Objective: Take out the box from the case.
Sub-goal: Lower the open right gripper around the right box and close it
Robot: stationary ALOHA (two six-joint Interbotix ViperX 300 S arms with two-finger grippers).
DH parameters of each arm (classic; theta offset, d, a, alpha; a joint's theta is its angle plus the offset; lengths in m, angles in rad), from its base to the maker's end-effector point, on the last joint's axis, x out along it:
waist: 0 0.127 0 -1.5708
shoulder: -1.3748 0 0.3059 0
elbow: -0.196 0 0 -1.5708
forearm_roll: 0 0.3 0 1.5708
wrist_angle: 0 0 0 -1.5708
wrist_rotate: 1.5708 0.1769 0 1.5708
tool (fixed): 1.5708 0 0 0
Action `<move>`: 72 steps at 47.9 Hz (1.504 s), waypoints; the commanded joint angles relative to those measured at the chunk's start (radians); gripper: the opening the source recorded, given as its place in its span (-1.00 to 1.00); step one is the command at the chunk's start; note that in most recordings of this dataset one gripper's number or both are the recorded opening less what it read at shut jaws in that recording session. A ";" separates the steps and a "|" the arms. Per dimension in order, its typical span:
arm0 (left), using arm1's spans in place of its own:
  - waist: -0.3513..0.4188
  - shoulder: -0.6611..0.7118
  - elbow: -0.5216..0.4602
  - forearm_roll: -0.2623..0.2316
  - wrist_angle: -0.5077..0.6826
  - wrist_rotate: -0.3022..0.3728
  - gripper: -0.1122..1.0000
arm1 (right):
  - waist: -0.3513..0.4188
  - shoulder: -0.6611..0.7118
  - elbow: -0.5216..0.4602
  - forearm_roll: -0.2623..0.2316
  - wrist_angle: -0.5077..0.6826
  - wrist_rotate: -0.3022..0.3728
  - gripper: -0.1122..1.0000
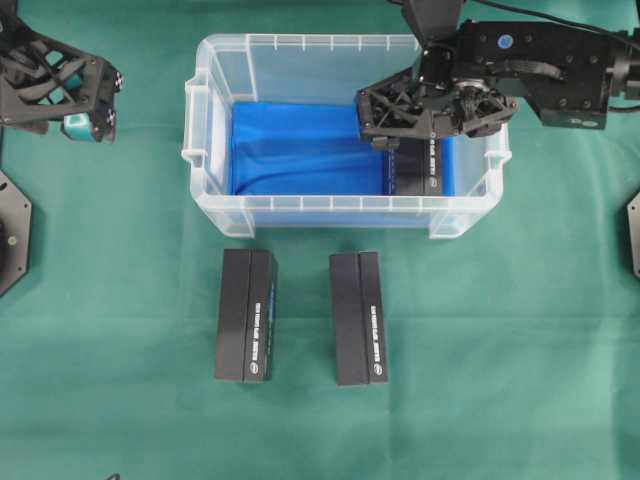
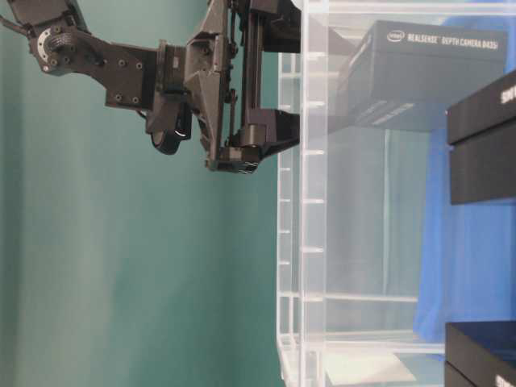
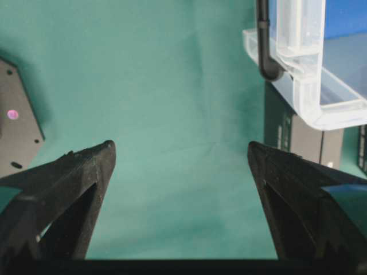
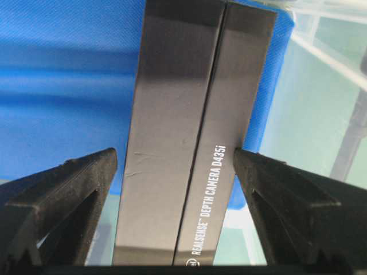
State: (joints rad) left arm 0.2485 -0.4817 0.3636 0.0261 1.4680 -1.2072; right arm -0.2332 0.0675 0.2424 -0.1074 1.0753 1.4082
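Observation:
I expect the black box (image 1: 414,168) to come up free and leave the blue lining (image 1: 447,165) behind when I lift, because the lining spreads out past the box's edge.
The case (image 1: 330,208) is a clear bin with a blue lining, at the far middle of the table. A black box (image 1: 420,170) printed "RealSense Depth Camera D435i" is inside it at the right end. My right gripper (image 1: 412,140) reaches down into the case and is open astride this box (image 4: 183,143). In the right wrist view (image 4: 175,157) the right finger is at the box's edge and the left finger stands a little off it. My left gripper (image 1: 90,122) is open and empty, held over the cloth far left of the case (image 3: 309,86).
Two more black boxes (image 1: 246,315) (image 1: 359,318) lie side by side on the green cloth in front of the case. Black base plates sit at the left (image 1: 10,230) and right (image 1: 632,235) table edges. The case's wall (image 2: 322,242) stands close beside the right arm.

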 commanded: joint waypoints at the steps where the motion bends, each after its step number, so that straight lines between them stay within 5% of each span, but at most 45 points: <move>1: -0.006 -0.006 -0.023 -0.002 -0.003 -0.002 0.94 | 0.000 -0.003 0.002 0.006 -0.006 0.000 0.88; 62: -0.026 -0.008 -0.021 0.000 -0.003 -0.018 0.94 | -0.005 0.054 0.048 0.034 -0.072 0.005 0.88; 67: -0.028 -0.008 -0.021 0.002 -0.003 -0.018 0.94 | -0.005 0.055 0.044 0.038 -0.066 0.006 0.77; 72: -0.028 -0.008 -0.021 0.002 -0.002 -0.018 0.94 | -0.005 0.055 0.040 0.038 -0.064 0.012 0.41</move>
State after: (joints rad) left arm 0.2255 -0.4801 0.3636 0.0261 1.4696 -1.2241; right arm -0.2362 0.1012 0.2777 -0.0782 1.0186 1.4097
